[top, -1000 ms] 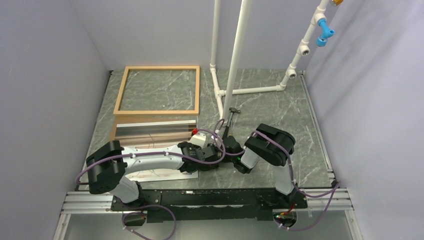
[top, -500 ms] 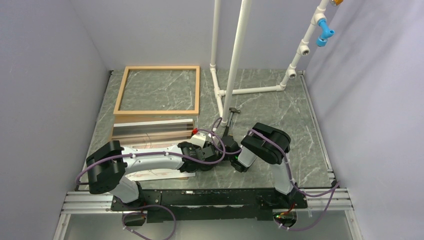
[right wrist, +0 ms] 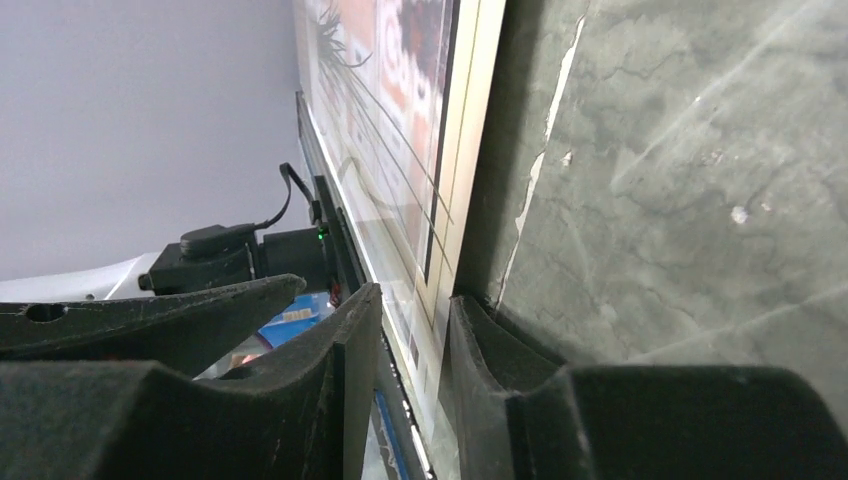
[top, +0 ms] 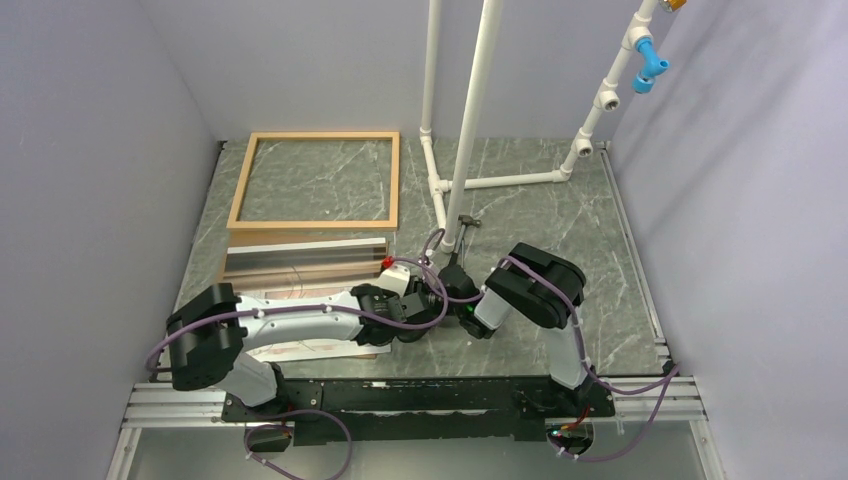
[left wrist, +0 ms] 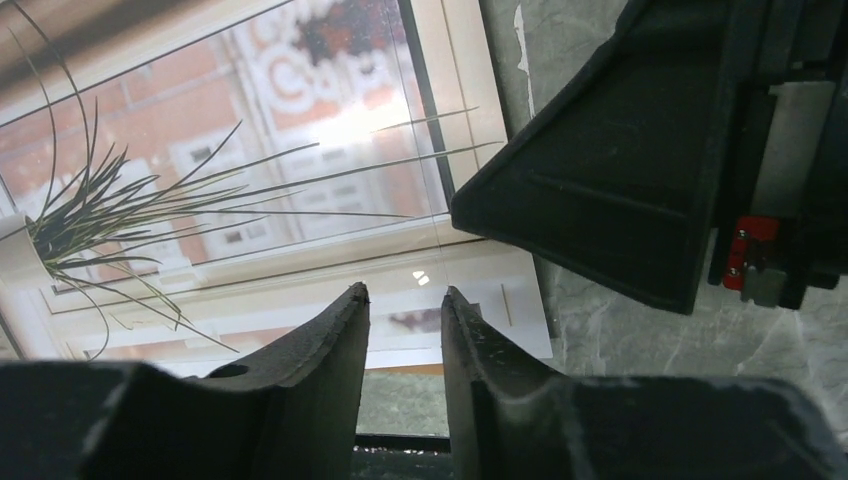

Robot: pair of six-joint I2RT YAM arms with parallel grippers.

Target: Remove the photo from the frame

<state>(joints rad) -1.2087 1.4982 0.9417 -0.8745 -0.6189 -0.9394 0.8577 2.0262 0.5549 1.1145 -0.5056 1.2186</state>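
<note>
My right gripper should close on the photo's edge [right wrist: 443, 278] next and then pull the photo [left wrist: 290, 200] further past the brown board, because the edge already sits between my right gripper's open fingers.
The empty light wood frame [top: 312, 225] lies flat at the back left. In front of it lies a stack. The photo [top: 300, 350] has a white border and grass lines and is partly hidden under my left arm. The reflective clear sheet [top: 305, 262] lies over it. My left gripper [top: 430, 308] hovers over the photo's [left wrist: 250, 180] right corner, its jaws [left wrist: 405, 295] a narrow gap apart with nothing between them. My right gripper [top: 453, 288] faces it, low on the table. Its jaws [right wrist: 415, 300] straddle the edge of the clear sheet and photo [right wrist: 400, 90] with a gap.
White PVC pipes [top: 470, 120] stand at the back centre. A small hammer-like tool [top: 465, 222] lies beside them. Walls close in on left and right. An aluminium rail [top: 400, 400] runs along the front.
My right gripper has moved slightly back. The left arm shifted slightly left. The clear sheet's reflective patch looks narrower.
</note>
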